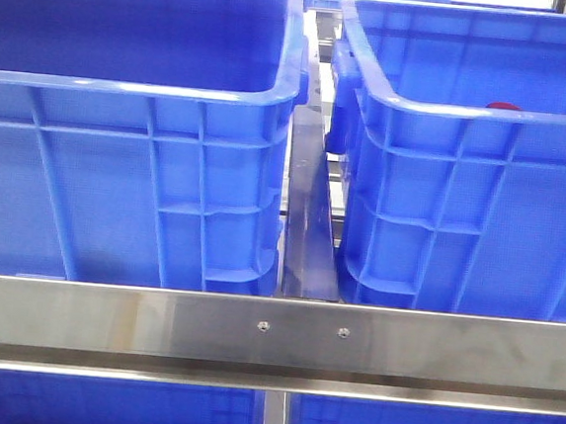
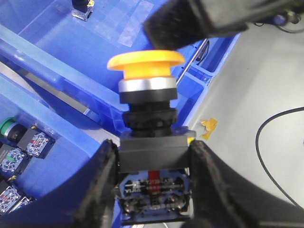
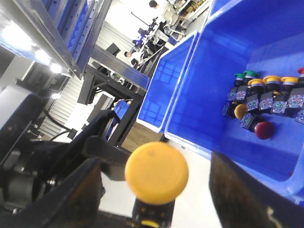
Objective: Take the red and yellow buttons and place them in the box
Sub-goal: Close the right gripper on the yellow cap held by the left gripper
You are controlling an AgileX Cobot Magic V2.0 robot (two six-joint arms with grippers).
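My left gripper needs to stay shut on the yellow button's black base until my right gripper closes on its cap end. Then my left gripper should open and move away.
My left gripper is shut on the black base of a yellow button, its round cap pointing away from the wrist. My right gripper is open; the same yellow button stands between its fingers, with a gap on each side. A dark finger of the right gripper shows just beyond the cap. In the front view the box stands at the right, with a glossy red button showing just over its rim. Neither gripper shows in the front view.
A ribbed blue crate stands left of the box behind a steel rail. A blue crate holds several green, yellow and red buttons. More buttons lie in a crate below my left gripper. Grey floor lies beyond.
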